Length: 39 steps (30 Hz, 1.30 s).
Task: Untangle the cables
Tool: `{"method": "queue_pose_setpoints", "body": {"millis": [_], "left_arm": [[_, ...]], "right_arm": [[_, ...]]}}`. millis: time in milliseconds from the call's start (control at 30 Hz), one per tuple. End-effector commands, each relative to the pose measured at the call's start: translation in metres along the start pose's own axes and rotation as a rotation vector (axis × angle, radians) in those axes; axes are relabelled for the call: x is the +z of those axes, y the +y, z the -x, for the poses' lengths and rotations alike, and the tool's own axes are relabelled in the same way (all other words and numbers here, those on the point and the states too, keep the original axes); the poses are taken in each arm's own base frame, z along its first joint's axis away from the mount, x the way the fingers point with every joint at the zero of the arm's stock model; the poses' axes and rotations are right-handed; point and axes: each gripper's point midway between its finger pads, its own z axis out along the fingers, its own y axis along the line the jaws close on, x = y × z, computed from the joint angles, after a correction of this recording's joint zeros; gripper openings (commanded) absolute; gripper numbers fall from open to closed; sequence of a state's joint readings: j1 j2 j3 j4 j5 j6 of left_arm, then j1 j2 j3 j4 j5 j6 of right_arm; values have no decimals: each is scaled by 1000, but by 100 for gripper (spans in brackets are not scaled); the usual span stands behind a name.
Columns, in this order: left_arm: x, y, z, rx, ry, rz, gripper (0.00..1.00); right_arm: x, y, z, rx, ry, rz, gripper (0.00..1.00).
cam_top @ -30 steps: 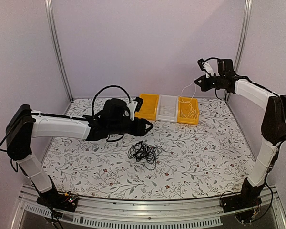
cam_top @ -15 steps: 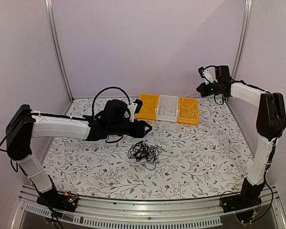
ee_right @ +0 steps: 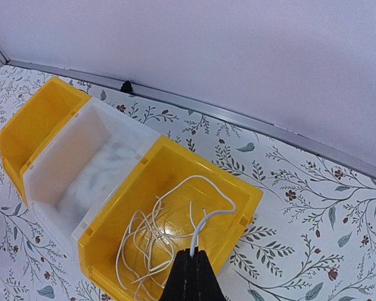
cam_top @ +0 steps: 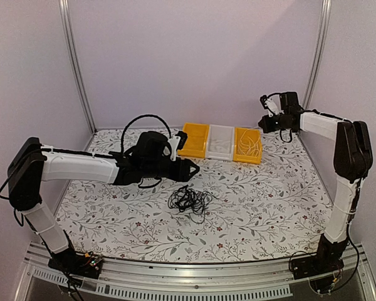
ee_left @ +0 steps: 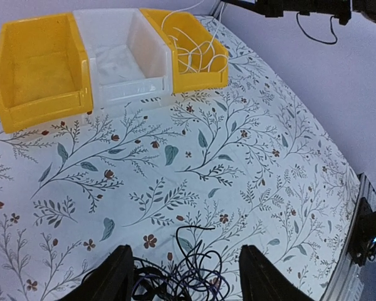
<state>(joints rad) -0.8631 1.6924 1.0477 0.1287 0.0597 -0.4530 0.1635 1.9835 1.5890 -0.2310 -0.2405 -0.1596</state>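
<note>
I should go on lowering the held end of the cable with my right gripper until it hangs within the bin's sides, then let go, because the white cable's loops (cam_top: 249,147) lie inside the yellow bin (cam_top: 253,135).
The black cables (cam_top: 188,200) lie as a loose tangled clump on the flowered table, near its middle. My left gripper (cam_top: 192,168) hovers just behind the clump. In the left wrist view it (ee_left: 183,251) is open, and the black cables (ee_left: 194,269) lie on the table between its two fingers. My right gripper (cam_top: 263,122) is above the back of the right yellow bin (cam_top: 247,160). In the right wrist view it (ee_right: 192,252) is shut on a thin white cable (ee_right: 198,176), whose loops lie inside that bin (ee_right: 207,164).
Three bins stand in a row at the back of the table: a yellow one (cam_top: 194,139), a white one (cam_top: 220,143) and the right yellow one. They also show in the left wrist view (ee_left: 37,72). A purple wall rises right behind them.
My right gripper has sunk lower toward the right yellow bin. The white cable that hung from it has settled down into the right yellow bin. The left arm has barely moved.
</note>
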Motion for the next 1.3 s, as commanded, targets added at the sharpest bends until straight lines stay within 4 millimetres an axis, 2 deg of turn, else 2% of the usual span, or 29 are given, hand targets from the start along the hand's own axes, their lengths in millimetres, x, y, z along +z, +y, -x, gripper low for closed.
{"method": "queue_pose_setpoints", "body": {"millis": [0, 167, 533, 800, 1000, 1133, 1267], "left_arm": [[-4, -7, 4, 6, 0, -9, 60], [-4, -6, 3, -1, 8, -5, 60], [-6, -6, -3, -25, 28, 6, 60], [-8, -6, -1, -18, 24, 14, 61], [-8, -6, -2, -9, 32, 17, 61], [-9, -2, -1, -4, 35, 41, 61], [-11, 2, -3, 1, 51, 67, 61]], "right_arm": [[21, 16, -31, 25, 79, 77, 0], [37, 24, -48, 25, 128, 107, 0], [60, 35, -62, 14, 173, 140, 0], [68, 27, -71, -59, 229, 19, 0], [65, 28, -78, -59, 265, 21, 0], [54, 26, -66, -68, 261, -2, 0], [44, 24, -58, -93, 281, -10, 8]]}}
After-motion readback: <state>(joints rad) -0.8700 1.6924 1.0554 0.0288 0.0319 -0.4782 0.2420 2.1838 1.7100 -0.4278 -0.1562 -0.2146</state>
